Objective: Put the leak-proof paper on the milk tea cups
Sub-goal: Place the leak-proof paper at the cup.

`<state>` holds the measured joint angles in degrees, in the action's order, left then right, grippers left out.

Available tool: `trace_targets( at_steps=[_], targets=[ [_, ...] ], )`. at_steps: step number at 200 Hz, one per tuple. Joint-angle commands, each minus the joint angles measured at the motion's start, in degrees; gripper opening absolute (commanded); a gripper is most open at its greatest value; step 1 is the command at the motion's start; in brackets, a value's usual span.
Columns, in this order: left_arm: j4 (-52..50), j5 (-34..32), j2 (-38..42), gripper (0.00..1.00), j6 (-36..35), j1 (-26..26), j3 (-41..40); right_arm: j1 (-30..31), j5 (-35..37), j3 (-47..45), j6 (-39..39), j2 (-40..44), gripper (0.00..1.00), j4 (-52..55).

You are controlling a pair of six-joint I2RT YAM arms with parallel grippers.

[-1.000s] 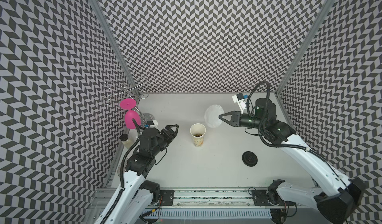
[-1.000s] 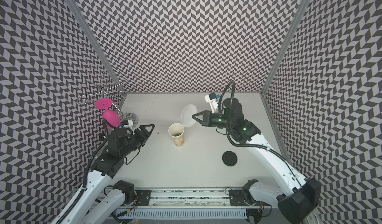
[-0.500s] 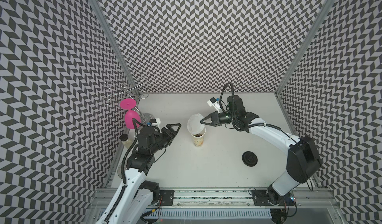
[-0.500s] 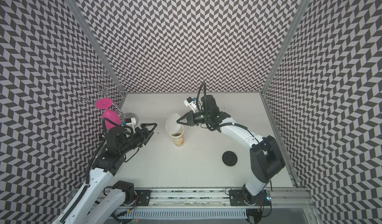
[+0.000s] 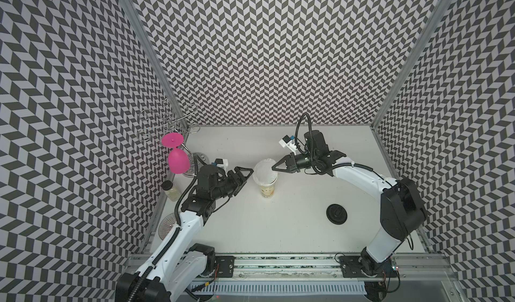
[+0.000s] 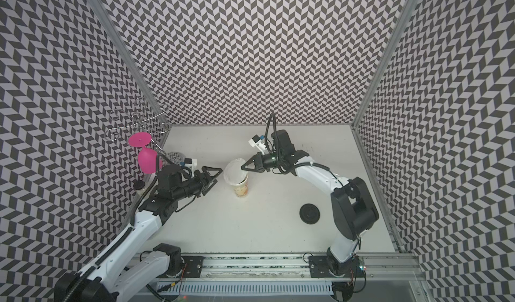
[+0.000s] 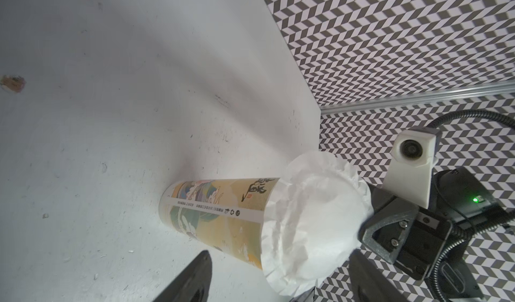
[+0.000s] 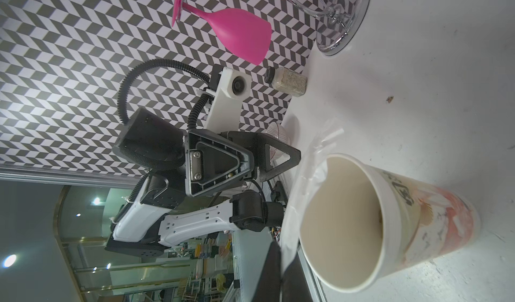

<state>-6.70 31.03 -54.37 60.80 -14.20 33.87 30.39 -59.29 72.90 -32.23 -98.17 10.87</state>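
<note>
The leak-proof paper is at a slant above the cup's opening (image 8: 343,222). My right gripper should lower the paper's edge flat onto the cup's rim and then get the black lid (image 5: 337,214).
The milk tea cup (image 5: 268,189) (image 6: 242,188), cream-white with yellowish print, stands upright mid-table. The leak-proof paper (image 5: 264,170) (image 6: 234,171), a crinkled whitish round sheet, lies tilted over the cup's mouth and overhangs its left side. My right gripper (image 5: 274,168) (image 6: 243,168) is shut on the paper's right edge; in the right wrist view the fingers (image 8: 274,271) pinch the paper (image 8: 305,180) beside the cup's rim (image 8: 383,203). My left gripper (image 5: 245,175) (image 6: 215,175) (image 7: 278,258) is open just left of the cup (image 7: 217,211), holding nothing, near the paper (image 7: 315,225).
A pink goblet (image 5: 177,160) hangs upside down on a wire rack (image 5: 167,119) at the back left. A small jar with a black cap (image 5: 170,192) and a glass dish (image 5: 166,227) sit by the left wall. A black round lid (image 5: 337,214) lies right of the cup.
My right arm carried the paper leftward from the back right onto the cup's mouth. My left gripper moved closer to the cup and its jaws spread wider.
</note>
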Motion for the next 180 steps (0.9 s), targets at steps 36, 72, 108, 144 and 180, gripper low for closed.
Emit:
trace_targets(
  at_steps=[36, 72, 108, 144, 180],
  targets=[
    [2.2, 0.0, -1.7, 0.78, -1.3, -1.2, 0.6, -0.4, 5.5, 1.5, 5.4, 0.3, 0.09, 4.7],
    [2.5, 0.6, -2.8, 0.78, -1.8, -1.3, 1.0, -0.4, 8.2, 2.2, 8.3, 0.0, 0.17, 8.5],
    [2.9, 0.7, -3.3, 0.78, -1.9, -1.3, 0.9, -0.4, 8.8, 2.1, 8.6, 0.3, 0.22, 9.0],
    [3.0, 1.0, -3.5, 0.78, -1.9, -1.4, 0.9, -0.3, 9.3, 2.2, 9.7, 0.5, 0.23, 10.5],
    [3.1, 1.0, -3.5, 0.78, -1.9, -1.4, 0.8, -0.3, 10.2, 1.7, 10.1, 1.2, 0.23, 11.1]
  ],
)
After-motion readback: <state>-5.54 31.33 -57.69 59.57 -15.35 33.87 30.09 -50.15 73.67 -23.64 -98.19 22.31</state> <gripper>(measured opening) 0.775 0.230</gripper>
